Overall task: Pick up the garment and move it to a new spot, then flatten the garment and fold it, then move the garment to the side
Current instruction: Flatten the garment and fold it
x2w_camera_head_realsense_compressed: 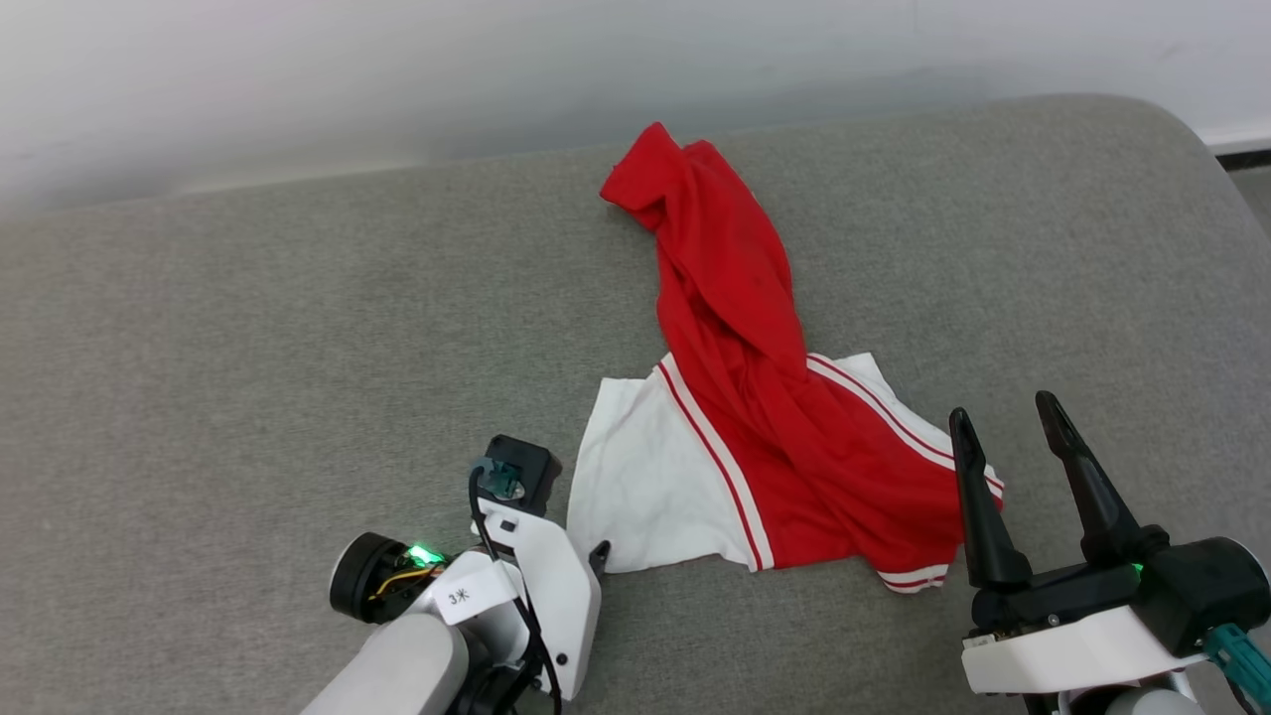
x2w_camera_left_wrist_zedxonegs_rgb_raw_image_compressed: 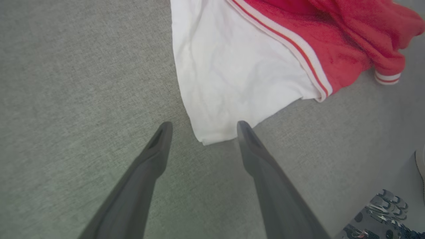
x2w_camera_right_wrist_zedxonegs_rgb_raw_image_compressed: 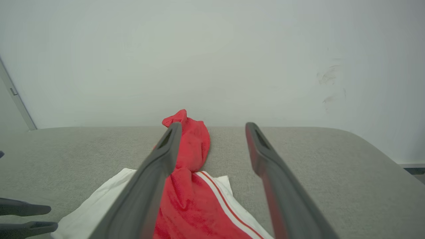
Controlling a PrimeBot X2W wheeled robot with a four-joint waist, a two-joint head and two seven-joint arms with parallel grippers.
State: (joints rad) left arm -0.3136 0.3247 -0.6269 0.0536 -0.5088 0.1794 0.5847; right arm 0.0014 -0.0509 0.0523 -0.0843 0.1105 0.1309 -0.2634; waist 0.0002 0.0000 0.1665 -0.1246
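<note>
The red body of the garment (x2w_camera_head_realsense_compressed: 822, 477) is in a long line of loose folds (x2w_camera_head_realsense_compressed: 729, 268). I therefore expect the garment to fall wide open when I pick it up by both sleeves.
The garment (x2w_camera_head_realsense_compressed: 740, 397) lies crumpled on the grey cushioned surface (x2w_camera_head_realsense_compressed: 248, 348), its red body twisted into a long ridge running toward the wall and its white sleeves spread flat at the near end. My left gripper (x2w_camera_left_wrist_zedxonegs_rgb_raw_image_compressed: 203, 126) points down, open, its two tips astride the near corner of the left white sleeve (x2w_camera_left_wrist_zedxonegs_rgb_raw_image_compressed: 232, 66) without closing on it. To the right of the garment's striped hem, my right gripper (x2w_camera_head_realsense_compressed: 1003, 417) is open and empty, fingers aimed at the wall. In the right wrist view the garment (x2w_camera_right_wrist_zedxonegs_rgb_raw_image_compressed: 192, 199) passes under the right gripper (x2w_camera_right_wrist_zedxonegs_rgb_raw_image_compressed: 213, 125).
A pale wall (x2w_camera_head_realsense_compressed: 496, 70) backs the surface. The surface's rounded right corner (x2w_camera_head_realsense_compressed: 1182, 129) drops to the floor (x2w_camera_head_realsense_compressed: 1253, 189). A patterned object (x2w_camera_left_wrist_zedxonegs_rgb_raw_image_compressed: 382, 212) shows below the near edge. Bare cushion stretches to the left of the garment.
</note>
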